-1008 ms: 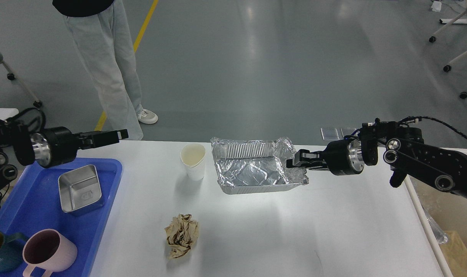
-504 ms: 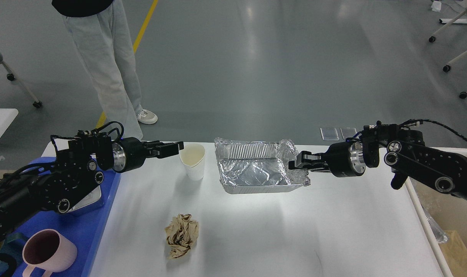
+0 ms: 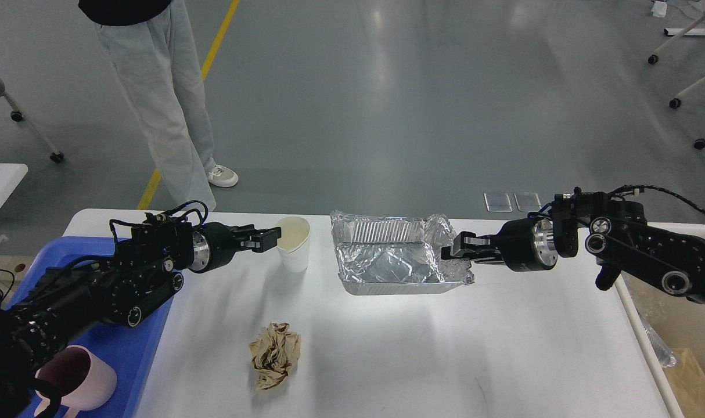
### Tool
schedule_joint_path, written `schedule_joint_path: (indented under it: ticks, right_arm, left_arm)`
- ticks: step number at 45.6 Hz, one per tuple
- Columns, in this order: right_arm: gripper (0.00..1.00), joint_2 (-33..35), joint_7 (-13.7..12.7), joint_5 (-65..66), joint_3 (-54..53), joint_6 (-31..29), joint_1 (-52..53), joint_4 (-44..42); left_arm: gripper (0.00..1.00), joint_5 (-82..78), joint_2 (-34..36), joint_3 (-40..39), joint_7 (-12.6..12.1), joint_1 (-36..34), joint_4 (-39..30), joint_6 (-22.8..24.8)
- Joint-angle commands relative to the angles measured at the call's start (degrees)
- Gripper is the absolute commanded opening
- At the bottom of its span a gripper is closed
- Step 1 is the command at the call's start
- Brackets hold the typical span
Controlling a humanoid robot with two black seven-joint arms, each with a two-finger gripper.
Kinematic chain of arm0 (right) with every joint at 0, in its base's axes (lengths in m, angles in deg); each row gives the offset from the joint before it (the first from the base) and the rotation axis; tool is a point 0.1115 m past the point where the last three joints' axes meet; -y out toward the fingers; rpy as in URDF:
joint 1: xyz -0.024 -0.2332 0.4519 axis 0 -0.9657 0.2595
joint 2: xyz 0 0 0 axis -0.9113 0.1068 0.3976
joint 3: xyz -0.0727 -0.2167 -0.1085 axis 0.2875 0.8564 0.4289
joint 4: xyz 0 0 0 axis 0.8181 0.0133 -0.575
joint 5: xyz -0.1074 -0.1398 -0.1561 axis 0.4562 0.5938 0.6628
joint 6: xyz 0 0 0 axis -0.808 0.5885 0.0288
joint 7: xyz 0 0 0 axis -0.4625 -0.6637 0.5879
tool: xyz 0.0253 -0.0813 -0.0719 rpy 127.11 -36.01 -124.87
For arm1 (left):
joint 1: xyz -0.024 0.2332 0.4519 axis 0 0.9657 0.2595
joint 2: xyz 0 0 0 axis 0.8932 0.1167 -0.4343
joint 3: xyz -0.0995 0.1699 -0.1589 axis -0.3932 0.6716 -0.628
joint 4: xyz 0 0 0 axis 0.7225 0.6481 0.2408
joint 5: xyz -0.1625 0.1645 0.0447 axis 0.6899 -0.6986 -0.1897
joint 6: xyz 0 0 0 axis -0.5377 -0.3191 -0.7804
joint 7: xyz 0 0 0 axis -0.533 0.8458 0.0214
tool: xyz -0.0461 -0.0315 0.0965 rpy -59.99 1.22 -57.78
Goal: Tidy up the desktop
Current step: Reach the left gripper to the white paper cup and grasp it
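Note:
The white paper cup (image 3: 294, 258) will bring along another cup nested around it when I lift, because a second edge (image 3: 295, 248) shows just under the cup's rim.
The white desktop (image 3: 503, 348) fills the lower half of the head view. A crumpled foil tray (image 3: 387, 261) hangs just above it at centre, casting a shadow below. My right gripper (image 3: 461, 248) comes in from the right and is shut on the tray's crushed right rim. A white paper cup (image 3: 294, 244) stands upright left of the tray. Coming in from the left, my left gripper (image 3: 269, 238) is open, its fingertips at the cup's left rim. A ball of crumpled brown paper (image 3: 274, 354) lies nearer the front.
A blue tray (image 3: 149, 331) sits at the left edge under my left arm, with a pink mug (image 3: 91, 377) in it. A person (image 3: 155, 87) stands beyond the far left corner. A brown box (image 3: 695, 377) is off the right edge.
My left arm swung right from over the blue tray to the paper cup. My right gripper has carried the foil tray slightly to the right.

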Motion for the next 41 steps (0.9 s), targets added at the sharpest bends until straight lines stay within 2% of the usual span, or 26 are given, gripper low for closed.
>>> schedule_joint_path:
  ticks: [1, 15, 19, 25, 33, 41]
  right_arm:
    - [0.0, 0.53, 0.0, -0.1, 0.0, -0.09, -0.01, 0.07]
    - [0.0, 1.32, 0.0, -0.1, 0.0, -0.18, -0.09, 0.34]
    - [0.0, 1.67, 0.0, -0.19, -0.09, -0.27, -0.09, 0.42]
    - [0.0, 1.93, 0.0, -0.19, -0.09, -0.36, -0.09, 0.51]
    - [0.0, 2.2, 0.0, -0.19, -0.09, -0.36, -0.09, 0.43]
    - [0.0, 2.02, 0.0, -0.19, -0.09, -0.36, -0.18, 0.34]
  left_arm:
    - [0.56, 0.46, -2.22, 0.02, 0.33, -0.37, 3.01, -0.03]
    - [0.5, 1.87, -5.56, 0.02, 0.77, -0.72, 6.79, -0.12]
    - [0.42, 1.87, -6.0, 0.1, 0.86, -0.64, 7.05, 0.32]
    - [0.16, 2.22, -6.0, 0.1, 1.03, -0.81, 6.97, 1.72]
    - [0.06, 2.22, -5.74, 0.1, 2.97, -1.69, 6.97, 4.01]
    - [0.01, 2.22, -5.48, 0.02, 3.14, -2.22, 6.61, 4.37]
